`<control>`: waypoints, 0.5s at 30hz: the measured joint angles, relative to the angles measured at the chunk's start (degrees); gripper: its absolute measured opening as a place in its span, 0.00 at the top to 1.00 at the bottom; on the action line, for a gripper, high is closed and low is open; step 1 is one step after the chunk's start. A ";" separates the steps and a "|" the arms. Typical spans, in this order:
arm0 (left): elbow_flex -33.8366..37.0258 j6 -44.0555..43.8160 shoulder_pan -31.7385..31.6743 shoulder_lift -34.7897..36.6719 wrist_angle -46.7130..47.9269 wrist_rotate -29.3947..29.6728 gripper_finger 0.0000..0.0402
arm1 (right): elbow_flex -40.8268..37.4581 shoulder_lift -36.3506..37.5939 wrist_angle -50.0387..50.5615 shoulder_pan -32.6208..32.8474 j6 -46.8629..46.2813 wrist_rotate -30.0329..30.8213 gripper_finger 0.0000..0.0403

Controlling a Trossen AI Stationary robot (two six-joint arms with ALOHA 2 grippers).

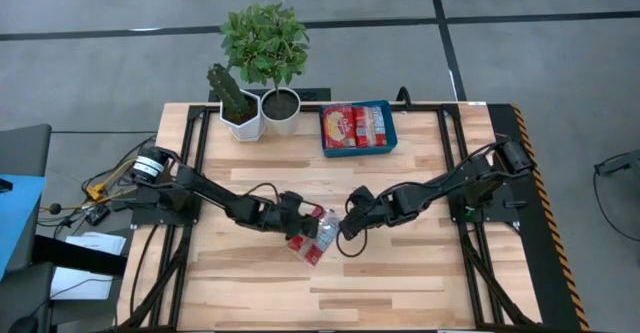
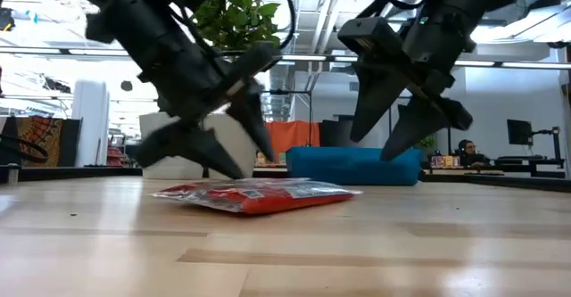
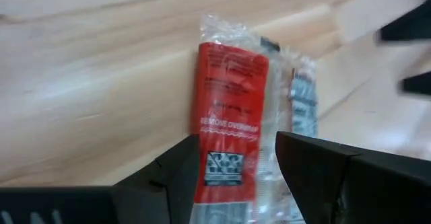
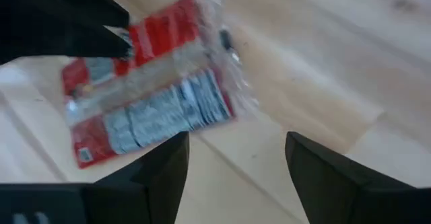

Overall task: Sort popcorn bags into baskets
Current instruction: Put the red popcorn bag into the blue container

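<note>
The popcorn bag's clear end [image 4: 233,64] lies free by my right gripper's open fingers, so I should go on moving that gripper toward that end until they close there.
One red popcorn bag [image 1: 312,241] in clear wrap lies flat on the table's middle [image 2: 259,194]. My left gripper [image 1: 302,224] is open just above it. In the left wrist view its fingers stand on either side of the bag's end [image 3: 232,150], and I see no touch. My right gripper [image 1: 345,234] is open and raised beside the bag's right end [image 2: 393,145]; the bag [image 4: 148,103] lies ahead of it. The blue tray [image 1: 391,133] sits at the far edge with several red bags [image 1: 352,126] lying inside.
Two white plant pots [image 1: 240,118] [image 1: 281,111] stand left of the tray at the far edge. The two grippers are close together over the bag. Bare wood lies toward the near edge [image 1: 330,293]. A person sits far off in the room [image 2: 464,152].
</note>
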State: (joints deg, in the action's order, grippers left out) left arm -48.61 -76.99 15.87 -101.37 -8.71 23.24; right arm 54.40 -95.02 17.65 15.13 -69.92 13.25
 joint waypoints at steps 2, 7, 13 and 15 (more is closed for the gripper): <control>-0.05 -0.02 -0.15 -1.72 -3.40 -1.17 0.55 | -1.25 0.00 -2.47 0.52 -1.76 0.05 0.33; -0.54 -1.73 -0.12 -9.19 -14.87 -4.64 0.55 | -3.01 0.02 -4.71 1.38 -3.60 0.16 0.33; -2.32 -4.05 -0.14 -12.10 -16.31 -4.61 0.55 | -5.55 0.02 -5.33 2.71 -2.96 -1.09 0.33; -3.48 -2.48 -0.59 -12.04 -14.12 -5.36 0.55 | -6.96 0.02 -6.56 3.65 -2.43 -1.69 0.33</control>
State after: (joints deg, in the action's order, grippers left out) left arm -52.09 -79.47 15.28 -113.41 -22.83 17.87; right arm 47.43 -95.00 11.08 18.78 -72.34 11.56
